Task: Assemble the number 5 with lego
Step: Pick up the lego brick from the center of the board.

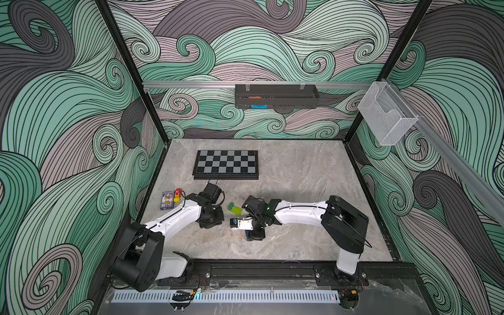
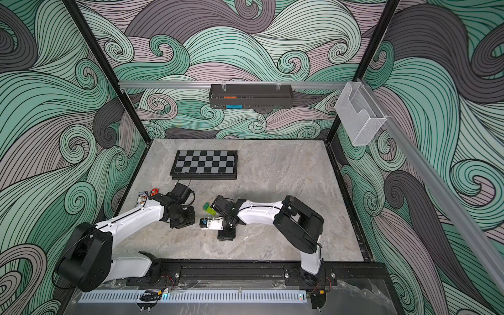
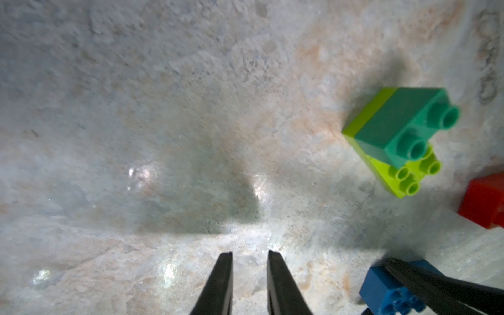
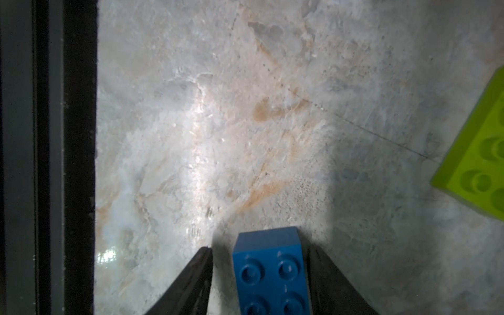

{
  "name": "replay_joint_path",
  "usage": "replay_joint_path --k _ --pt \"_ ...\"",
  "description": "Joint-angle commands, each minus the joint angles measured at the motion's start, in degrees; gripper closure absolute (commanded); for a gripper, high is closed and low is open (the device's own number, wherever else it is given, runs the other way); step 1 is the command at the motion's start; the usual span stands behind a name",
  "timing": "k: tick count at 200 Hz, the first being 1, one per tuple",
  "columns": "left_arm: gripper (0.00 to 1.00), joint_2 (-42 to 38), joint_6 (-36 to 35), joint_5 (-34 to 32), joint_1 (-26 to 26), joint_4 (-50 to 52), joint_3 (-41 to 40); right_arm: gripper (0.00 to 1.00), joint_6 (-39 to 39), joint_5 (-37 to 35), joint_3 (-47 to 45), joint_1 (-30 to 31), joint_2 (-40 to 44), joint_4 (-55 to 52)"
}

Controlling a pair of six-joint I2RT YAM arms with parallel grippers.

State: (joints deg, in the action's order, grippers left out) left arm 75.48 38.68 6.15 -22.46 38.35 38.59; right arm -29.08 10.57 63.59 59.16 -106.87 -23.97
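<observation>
The lime-green brick [image 1: 237,210] lies at an angle to the dark-blue brick at the robot's right gripper, so it needs its dark-green end [image 1: 231,206] pushed square by the left gripper before the robot stacks the dark-blue brick.
A dark-green brick [image 3: 401,122] sits joined on one end of the long lime-green brick [image 3: 403,174], lying on the marble table [image 1: 286,169]; both top views show the pair [image 1: 234,209] [image 2: 209,209] between the two wrists. My right gripper [image 4: 260,248] straddles the dark-blue brick [image 4: 270,267]: one finger touches it, the other stands a little off. The left wrist view shows that brick [image 3: 381,289] and a red brick [image 3: 482,201] beyond it. My left gripper [image 3: 250,253] is part open and empty, just above bare table beside the lime brick.
A black-and-grey checkered board [image 1: 225,165] lies at the back left. A card box [image 1: 167,200] and a red-yellow toy [image 1: 177,195] lie by the left edge. A dark tray [image 1: 275,96] hangs on the back rail, a clear box [image 1: 387,114] on the right.
</observation>
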Motion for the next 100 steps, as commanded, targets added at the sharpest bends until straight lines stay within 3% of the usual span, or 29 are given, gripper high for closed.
replay_joint_path --k 1,11,45,100 --pt "0.73 -0.1 0.1 0.6 0.6 1.0 1.1 0.47 1.2 -1.7 0.5 0.3 -0.1 -1.0" --pt "0.74 0.2 0.0 0.7 0.7 0.9 1.2 0.49 1.6 -2.1 0.4 0.3 0.1 -1.1" --pt "0.74 1.3 0.3 0.6 0.9 0.4 1.8 0.67 3.0 -3.4 -0.1 0.3 0.9 -1.0" --pt "0.70 5.6 1.3 -0.4 4.1 -2.0 5.4 0.68 6.8 -4.5 -3.2 0.1 7.8 -1.0"
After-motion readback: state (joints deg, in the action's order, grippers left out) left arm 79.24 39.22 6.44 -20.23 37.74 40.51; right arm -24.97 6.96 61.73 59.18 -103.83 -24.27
